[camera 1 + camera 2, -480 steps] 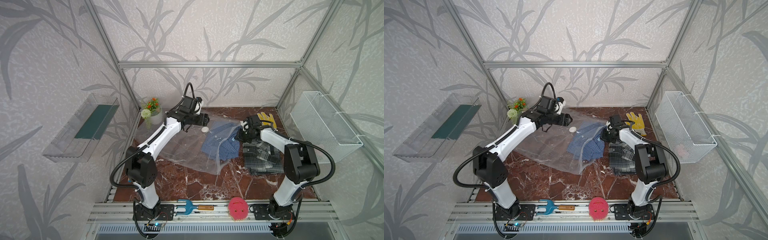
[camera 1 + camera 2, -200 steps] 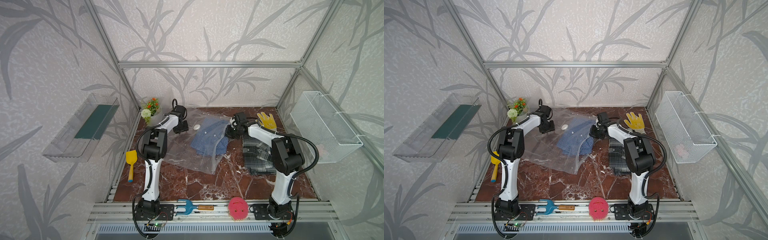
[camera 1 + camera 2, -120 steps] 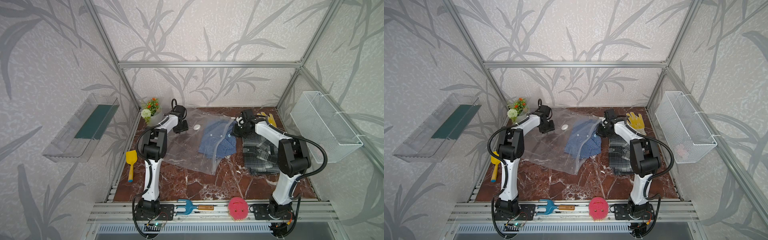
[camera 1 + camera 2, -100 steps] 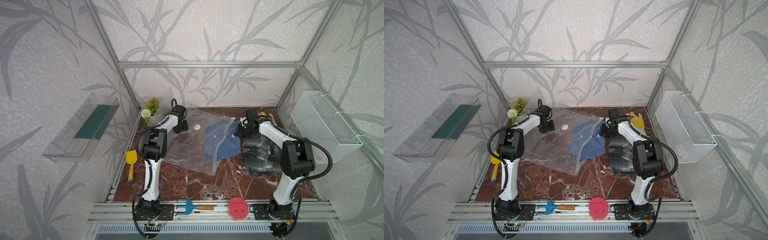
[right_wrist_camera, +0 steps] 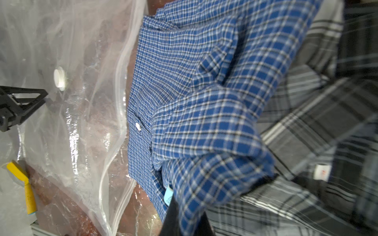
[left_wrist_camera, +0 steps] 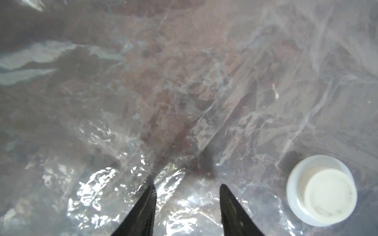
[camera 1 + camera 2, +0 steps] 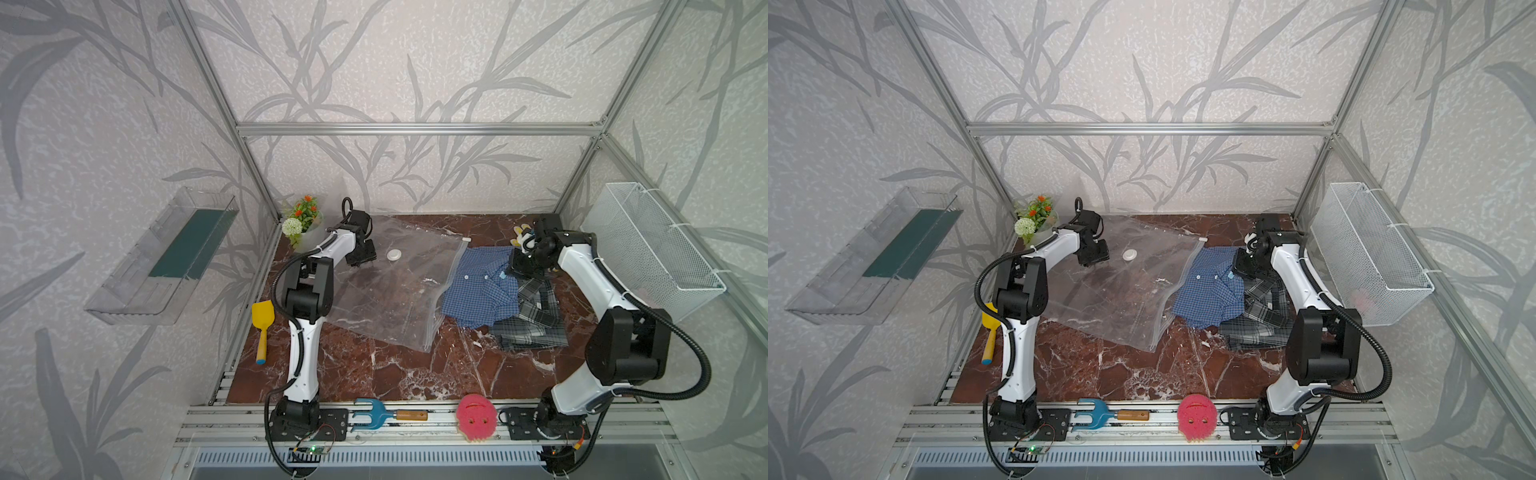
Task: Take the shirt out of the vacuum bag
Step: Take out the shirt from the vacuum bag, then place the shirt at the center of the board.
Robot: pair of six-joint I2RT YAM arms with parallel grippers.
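Note:
My right gripper keeps drawing the blue checked shirt, now clear of the bag's zip edge [image 7: 449, 280], until it covers the grey plaid shirt [image 7: 525, 333], then lets go.
The vacuum bag [image 7: 395, 291] [image 7: 1121, 286] lies flat on the marble table, clear and crinkly, with its white valve [image 7: 394, 255] [image 6: 321, 196] [image 5: 59, 78] near the back. The blue checked shirt [image 7: 478, 291] [image 7: 1212, 291] [image 5: 194, 92] lies outside the bag's zip edge, partly on a grey plaid shirt. My right gripper [image 7: 519, 270] [image 5: 188, 214] is shut on the blue shirt's collar end. My left gripper [image 7: 361, 259] [image 6: 187, 187] stands open, its tips resting on the bag film beside the valve.
The grey plaid shirt [image 7: 532, 316] lies right of the bag, a yellow glove [image 7: 521, 241] behind it. A flower pot [image 7: 303, 216] and yellow scoop [image 7: 262, 324] sit at the left. Blue fork [image 7: 386, 414] and pink sponge [image 7: 476, 422] lie on the front rail. A wire basket [image 7: 652, 249] hangs on the right wall.
My right gripper has dragged the blue shirt to the right, out past the bag's zip edge and onto the plaid shirt. The left gripper has stayed still at the bag by the valve.

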